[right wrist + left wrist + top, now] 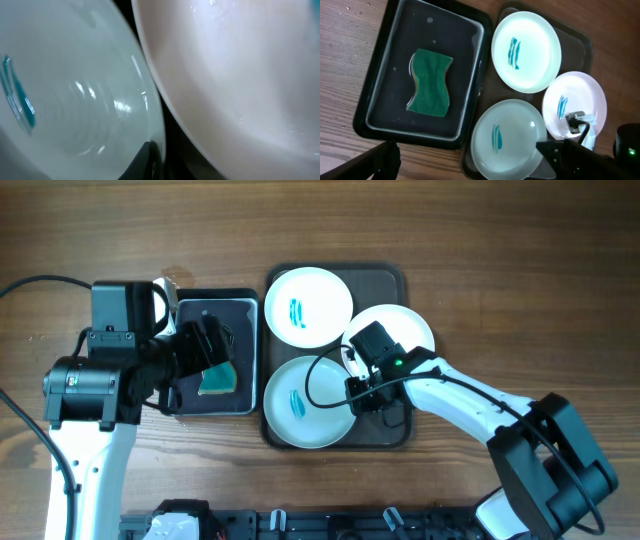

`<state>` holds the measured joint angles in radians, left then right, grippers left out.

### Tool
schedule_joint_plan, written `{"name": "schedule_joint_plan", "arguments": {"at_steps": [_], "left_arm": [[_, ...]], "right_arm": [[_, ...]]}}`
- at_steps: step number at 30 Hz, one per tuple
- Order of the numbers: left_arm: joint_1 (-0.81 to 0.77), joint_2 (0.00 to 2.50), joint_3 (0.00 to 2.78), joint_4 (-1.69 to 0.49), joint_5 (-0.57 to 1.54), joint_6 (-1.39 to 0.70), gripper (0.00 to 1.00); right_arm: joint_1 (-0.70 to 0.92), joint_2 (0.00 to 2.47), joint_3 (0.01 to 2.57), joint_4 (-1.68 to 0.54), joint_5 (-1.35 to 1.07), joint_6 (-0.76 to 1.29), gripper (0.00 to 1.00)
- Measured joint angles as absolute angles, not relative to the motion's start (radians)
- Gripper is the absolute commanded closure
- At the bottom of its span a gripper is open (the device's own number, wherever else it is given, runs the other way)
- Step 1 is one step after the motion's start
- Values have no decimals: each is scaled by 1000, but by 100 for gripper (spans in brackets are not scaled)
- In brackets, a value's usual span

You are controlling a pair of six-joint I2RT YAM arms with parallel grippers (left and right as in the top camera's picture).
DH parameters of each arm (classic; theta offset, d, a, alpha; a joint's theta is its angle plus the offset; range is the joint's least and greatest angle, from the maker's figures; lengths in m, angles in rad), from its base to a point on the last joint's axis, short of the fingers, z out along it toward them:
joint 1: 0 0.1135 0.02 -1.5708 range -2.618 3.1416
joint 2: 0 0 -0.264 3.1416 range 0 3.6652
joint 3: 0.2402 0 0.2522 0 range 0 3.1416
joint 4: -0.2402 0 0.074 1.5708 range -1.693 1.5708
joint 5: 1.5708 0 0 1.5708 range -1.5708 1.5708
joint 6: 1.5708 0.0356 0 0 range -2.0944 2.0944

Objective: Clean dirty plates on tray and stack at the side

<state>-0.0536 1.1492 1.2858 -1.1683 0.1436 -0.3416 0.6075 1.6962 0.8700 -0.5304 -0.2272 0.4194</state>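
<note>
A teal smear (pixel 297 404) marks the front plate, so my right gripper should steady its rim while my left gripper takes the green sponge (pixel 217 382) and wipes the smear.
Three white plates with teal smears lie on the dark brown tray (pixel 385 278): a back one (pixel 310 307), a right one (pixel 400 325) and a front one (pixel 300 405). All three also show in the left wrist view, the back plate (pixel 526 51), the right plate (pixel 575 102) and the front plate (pixel 507 140). My right gripper (pixel 365 393) sits at the front plate's right rim. In the right wrist view one finger (pixel 146 162) lies inside that plate's rim (pixel 75 100), and the other finger is hidden. My left gripper (pixel 205 345) hovers open and empty over the sponge tray.
A smaller black tray (pixel 250 305) left of the brown tray holds a green sponge (pixel 430 82), partly hidden under my left gripper in the overhead view (pixel 218 380). Bare wooden table surrounds both trays. The right plate (pixel 240 75) lies very close beside the gripped rim.
</note>
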Motion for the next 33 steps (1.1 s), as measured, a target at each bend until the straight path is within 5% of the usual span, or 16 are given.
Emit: {"name": "schedule_joint_plan", "arguments": {"at_steps": [5, 12, 16, 19, 24, 30, 32, 33], "left_arm": [[-54, 1154, 1244, -1167, 117, -342, 1], [-54, 1245, 1071, -1065, 72, -406, 28], [-54, 1338, 944, -882, 47, -432, 30], [-54, 1439, 899, -783, 15, -439, 45], [-54, 1620, 891, -688, -2, -430, 96], [-58, 1677, 915, -703, -1, -424, 91], [-58, 1677, 930, -738, -1, -426, 66], [-58, 1676, 937, -761, -2, -418, 40]], "right_arm": [[608, 1694, 873, -521, -174, 483, 96], [610, 1693, 874, -506, -141, 505, 96], [612, 1692, 874, -494, -126, 504, 96], [612, 1692, 874, -491, -121, 504, 96], [612, 1692, 874, -491, -120, 504, 96], [612, 1692, 874, -491, -119, 504, 96], [612, 1692, 874, -491, -119, 504, 96], [612, 1692, 874, -491, -118, 504, 96]]}}
